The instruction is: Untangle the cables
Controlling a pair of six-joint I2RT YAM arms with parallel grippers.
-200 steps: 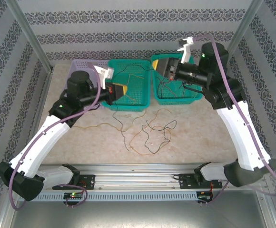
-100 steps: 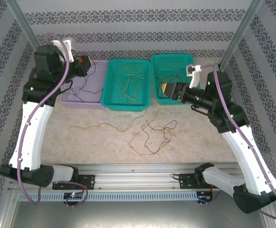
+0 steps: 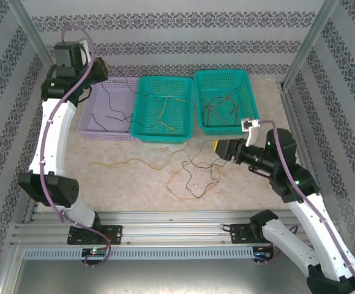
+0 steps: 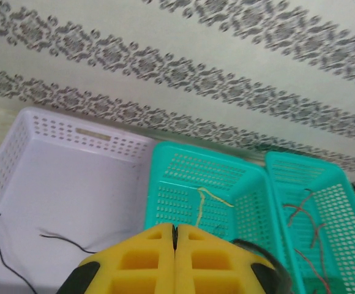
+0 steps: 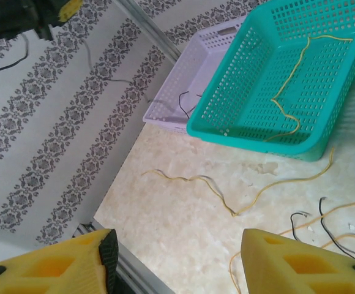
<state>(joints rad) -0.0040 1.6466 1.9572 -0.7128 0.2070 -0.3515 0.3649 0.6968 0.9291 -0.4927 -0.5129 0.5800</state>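
Next, my left gripper pulls the black cable back over the lilac basket (image 3: pixel 115 105) and lowers it inside before opening, because the cable goes over the middle teal basket's edge (image 3: pixel 139 94).
Thin cables lie in four places. A tangle of orange and black cables (image 3: pixel 197 176) sits mid-table, with a yellow cable (image 3: pixel 128 163) (image 5: pixel 193 179) to its left. My right gripper (image 3: pixel 220 149) (image 5: pixel 174 263) hovers open just right of the tangle, nothing between its fingers. My left gripper (image 3: pixel 100 69) (image 4: pixel 175 228) is raised over the lilac basket (image 3: pixel 85 117) with its jaws pressed together on a black cable (image 5: pixel 89 58) that trails down into that basket. A yellow cable (image 4: pixel 200 205) lies in the middle teal basket (image 3: pixel 142 116). Red and dark cables (image 3: pixel 220 104) lie in the right teal basket (image 3: pixel 251 98).
The three baskets stand side by side along the back wall. Patterned walls (image 3: pixel 177 46) close off the back and sides. A metal rail (image 3: pixel 177 223) runs along the near edge. Bare tabletop (image 3: pixel 116 184) lies right of the tangle.
The right gripper left the right teal basket, came down toward the near side beside the tangle, and opened wider. The left arm rose higher and swung back over the lilac basket, still shut.
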